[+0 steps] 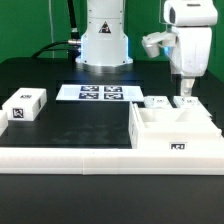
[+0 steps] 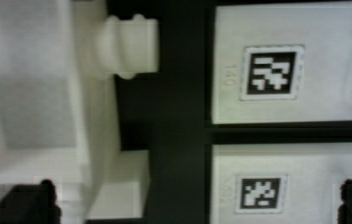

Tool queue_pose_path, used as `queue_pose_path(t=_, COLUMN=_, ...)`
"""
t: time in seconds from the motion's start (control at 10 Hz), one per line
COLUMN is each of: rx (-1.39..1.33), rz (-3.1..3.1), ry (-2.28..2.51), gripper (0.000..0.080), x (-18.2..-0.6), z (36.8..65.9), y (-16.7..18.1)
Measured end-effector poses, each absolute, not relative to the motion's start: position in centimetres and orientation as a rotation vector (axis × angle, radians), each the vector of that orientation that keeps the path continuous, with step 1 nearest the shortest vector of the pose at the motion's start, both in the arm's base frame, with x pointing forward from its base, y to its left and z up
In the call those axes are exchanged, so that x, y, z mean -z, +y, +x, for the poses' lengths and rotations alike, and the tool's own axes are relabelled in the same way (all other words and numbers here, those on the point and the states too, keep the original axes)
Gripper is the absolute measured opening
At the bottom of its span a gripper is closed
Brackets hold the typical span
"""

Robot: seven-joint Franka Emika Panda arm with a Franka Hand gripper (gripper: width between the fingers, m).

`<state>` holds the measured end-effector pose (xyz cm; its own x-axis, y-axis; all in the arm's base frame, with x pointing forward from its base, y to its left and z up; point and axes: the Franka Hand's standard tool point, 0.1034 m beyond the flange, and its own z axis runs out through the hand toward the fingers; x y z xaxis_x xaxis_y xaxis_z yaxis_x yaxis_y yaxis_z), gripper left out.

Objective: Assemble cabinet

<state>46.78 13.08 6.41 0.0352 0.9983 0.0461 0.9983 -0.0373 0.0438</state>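
I expect the tagged door panel point(image 2: 294, 182) by my fingers to come away by itself when I lift it, since a dark gap point(image 2: 294, 134) lies between the two tagged door panels.
The cabinet point(image 1: 175, 130) is a large white box with inner compartments and a tag on its front, at the exterior view's right. My gripper point(image 1: 185, 97) hangs over its far edge, open and empty. In the wrist view the fingertips point(image 2: 22, 205) stand wide apart around the gripper's middle point(image 2: 187, 205). Between them lie the cabinet's white wall with a round knob point(image 2: 128, 45), a dark gap, and a tagged white door panel point(image 2: 256, 190). A second tagged door panel point(image 2: 271, 72) lies beside it. These small door panels sit just behind the cabinet.
A loose tagged white block point(image 1: 24, 105) lies at the exterior view's left. The marker board point(image 1: 100, 92) lies before the robot base point(image 1: 104, 40). A long white border rail point(image 1: 70, 155) runs along the table's front.
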Motion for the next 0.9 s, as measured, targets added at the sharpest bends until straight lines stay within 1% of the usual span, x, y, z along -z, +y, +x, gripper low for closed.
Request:
queue_pose_path(t=0.1, rx=0.099, rz=-2.238, ry=-2.188, gripper=0.0797, x=-5.9, z=45.4, y=13.8)
queue_pose_path(t=0.4, rx=0.105, rz=-2.239, ry=-2.159, gripper=0.0797, x=-4.8, z=43.4, y=15.2)
queue_pose_path(t=0.9, rx=0.117, rz=-2.24, ry=-2.119, gripper=0.0797, x=-2.5, z=42.2, y=16.2)
